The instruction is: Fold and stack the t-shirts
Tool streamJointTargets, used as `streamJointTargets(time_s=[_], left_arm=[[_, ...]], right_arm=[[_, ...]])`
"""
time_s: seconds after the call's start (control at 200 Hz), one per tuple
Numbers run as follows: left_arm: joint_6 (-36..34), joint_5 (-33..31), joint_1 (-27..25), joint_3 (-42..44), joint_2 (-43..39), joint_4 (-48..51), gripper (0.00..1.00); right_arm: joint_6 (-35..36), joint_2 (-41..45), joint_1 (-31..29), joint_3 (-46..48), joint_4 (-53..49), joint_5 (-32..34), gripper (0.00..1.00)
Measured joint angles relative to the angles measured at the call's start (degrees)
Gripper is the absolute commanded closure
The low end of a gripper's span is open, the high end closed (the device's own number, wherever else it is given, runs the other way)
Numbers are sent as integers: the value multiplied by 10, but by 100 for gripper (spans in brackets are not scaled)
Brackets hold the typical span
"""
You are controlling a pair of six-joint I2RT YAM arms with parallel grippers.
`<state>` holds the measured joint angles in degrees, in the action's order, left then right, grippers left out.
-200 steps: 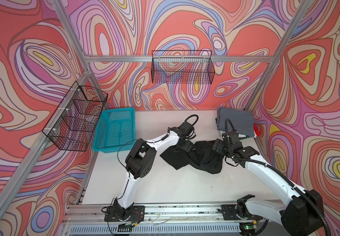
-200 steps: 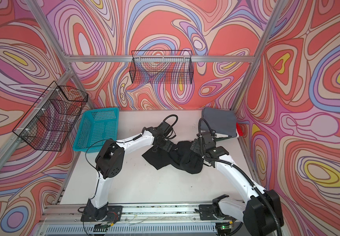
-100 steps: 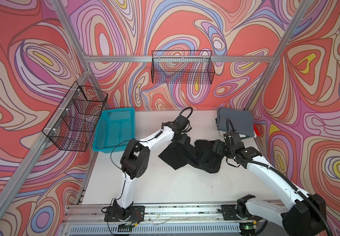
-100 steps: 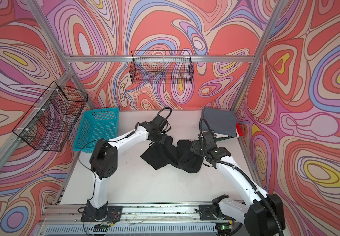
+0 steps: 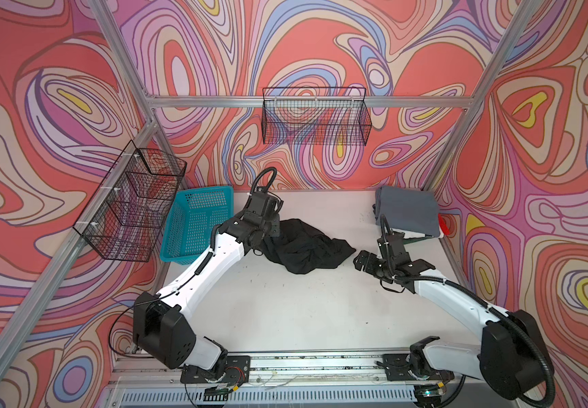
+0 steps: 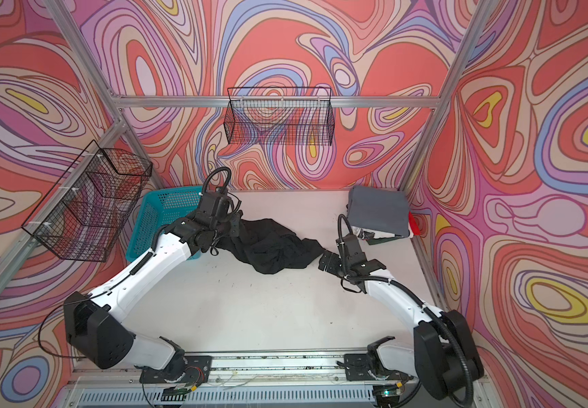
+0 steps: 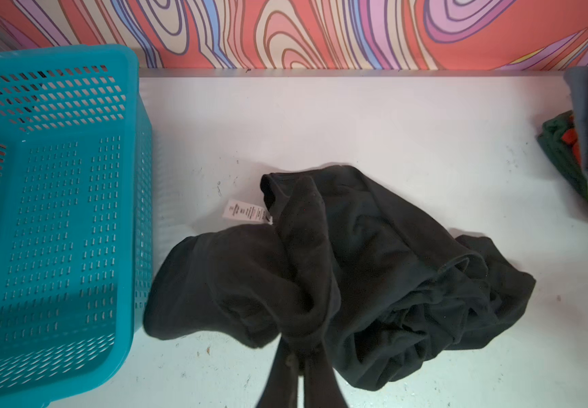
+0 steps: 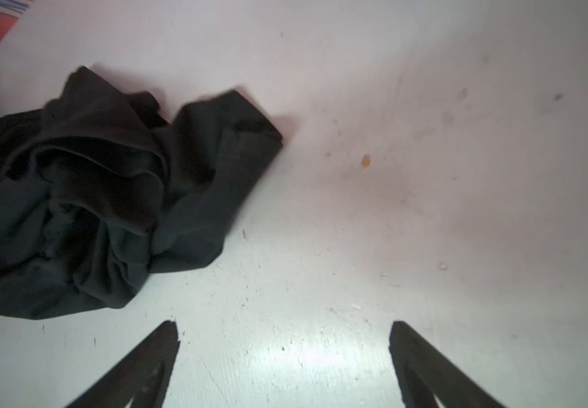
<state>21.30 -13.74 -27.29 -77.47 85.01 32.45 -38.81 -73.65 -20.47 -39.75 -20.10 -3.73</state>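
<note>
The black t-shirt is lying in bunched folds past the place near the label where the robot's left gripper holds it, so next the right gripper grabs the t-shirt's loose end and pulls it straight.
A crumpled black t-shirt lies mid-table. My left gripper is shut on a bunched fold at the shirt's left end, next to its white label; in both top views that gripper sits beside the basket. My right gripper stands open over bare table, just right of the shirt's edge, and shows in both top views. A folded stack topped by a slate-grey t-shirt rests at the back right, with white, dark green and red layers under it.
A turquoise perforated basket stands at the back left, close to the left wrist. Black wire baskets hang on the back wall and the left wall. The white table runs forward to the rail.
My left gripper has shut on the black t-shirt and dragged it left toward the basket. The right gripper has stayed open and now stands clear of the shirt.
</note>
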Motion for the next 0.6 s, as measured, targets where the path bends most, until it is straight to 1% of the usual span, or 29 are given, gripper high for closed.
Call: streamJointTargets(time_s=[0.175,0.26,0.361,0.526,0.601], left_arm=[[0,0,0,0,10,3,100],[0,0,0,-1,10,4,100],[0,0,0,-1,9,7,100],[0,0,0,-1,0,13,100],[0,0,0,-1,-6,16,100]], right_arm=[[-35,-79,-67,11,90,-24,3],[-46,-110,-81,10,133,-27,4],[-53,-149,-91,-10,161,-27,6],[-57,-230,-115,-86,207,-38,20],[-59,-268,-123,-120,222,-51,23]])
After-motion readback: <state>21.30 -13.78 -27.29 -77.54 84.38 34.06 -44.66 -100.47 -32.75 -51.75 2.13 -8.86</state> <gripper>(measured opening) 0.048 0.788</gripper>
